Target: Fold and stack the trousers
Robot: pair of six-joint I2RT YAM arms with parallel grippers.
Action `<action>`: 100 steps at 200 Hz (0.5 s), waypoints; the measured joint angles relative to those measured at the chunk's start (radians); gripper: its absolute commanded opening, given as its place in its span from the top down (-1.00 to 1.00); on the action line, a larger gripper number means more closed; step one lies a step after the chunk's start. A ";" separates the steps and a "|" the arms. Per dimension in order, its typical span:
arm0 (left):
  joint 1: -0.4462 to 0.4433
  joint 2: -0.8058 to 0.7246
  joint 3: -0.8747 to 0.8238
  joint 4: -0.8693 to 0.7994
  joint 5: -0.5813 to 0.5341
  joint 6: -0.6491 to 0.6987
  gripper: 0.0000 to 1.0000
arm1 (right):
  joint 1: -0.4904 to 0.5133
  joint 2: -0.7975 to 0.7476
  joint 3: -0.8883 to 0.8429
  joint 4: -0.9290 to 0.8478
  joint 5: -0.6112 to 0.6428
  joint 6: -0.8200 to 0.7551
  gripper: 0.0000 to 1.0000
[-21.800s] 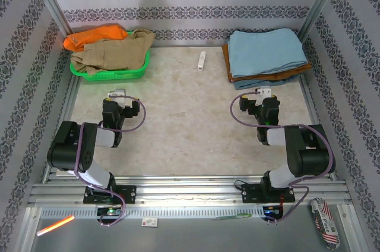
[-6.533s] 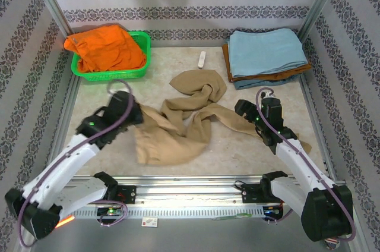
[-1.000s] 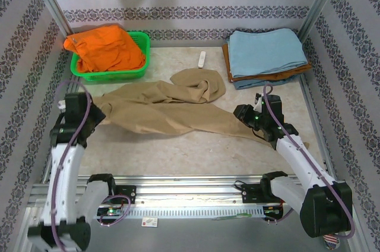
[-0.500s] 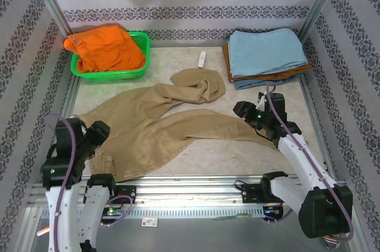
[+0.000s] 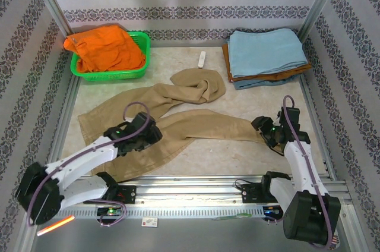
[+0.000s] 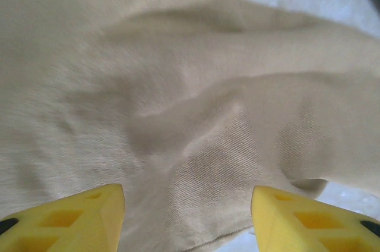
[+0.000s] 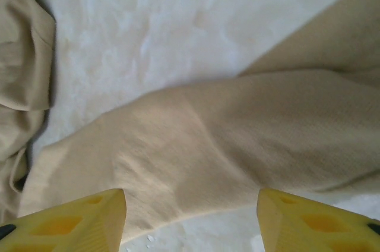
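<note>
I can see that the long leg (image 5: 221, 125) is narrowed and folded over toward its far end, so next I lift that end (image 5: 250, 134) with my right gripper and pull the leg straight before I fold.
The khaki trousers (image 5: 196, 121) lie unfolded across the table, the waist end at the front left and one leg bunched at the back (image 5: 199, 82). My left gripper (image 5: 151, 133) hovers low over the trousers' middle, open; in the left wrist view its yellow fingertips (image 6: 77, 216) stand wide apart with the trousers' cloth (image 6: 196, 115) beneath my left gripper (image 6: 189, 222). My right gripper (image 5: 261, 126) is at the far end of the long leg, open. In the right wrist view that trouser leg (image 7: 225, 139) lies flat under my right gripper (image 7: 191, 222), with nothing held.
A green basket (image 5: 140, 72) holding an orange garment (image 5: 107, 53) stands at the back left. A stack of folded cloths, light blue on top (image 5: 267, 50), sits at the back right. A small white object (image 5: 202, 59) lies between them. Patterned walls enclose the table.
Both grippers have opened and let go of the trousers. The left arm dragged the waist end toward the front, then swung right over the cloth. The right gripper drew back toward the front right.
</note>
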 measured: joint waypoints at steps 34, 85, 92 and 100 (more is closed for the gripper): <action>-0.040 0.059 -0.114 0.097 -0.029 -0.098 -0.18 | 0.000 -0.018 -0.012 -0.071 0.013 -0.007 -0.22; -0.033 -0.131 -0.232 0.116 -0.101 -0.150 -0.22 | 0.000 0.132 -0.031 -0.043 0.013 0.002 -0.21; -0.027 -0.158 -0.249 0.116 -0.106 -0.151 -0.21 | 0.000 0.166 -0.030 -0.028 0.013 0.001 -0.15; -0.021 -0.182 -0.265 0.116 -0.109 -0.151 -0.21 | 0.000 0.203 -0.028 -0.013 0.014 0.003 -0.03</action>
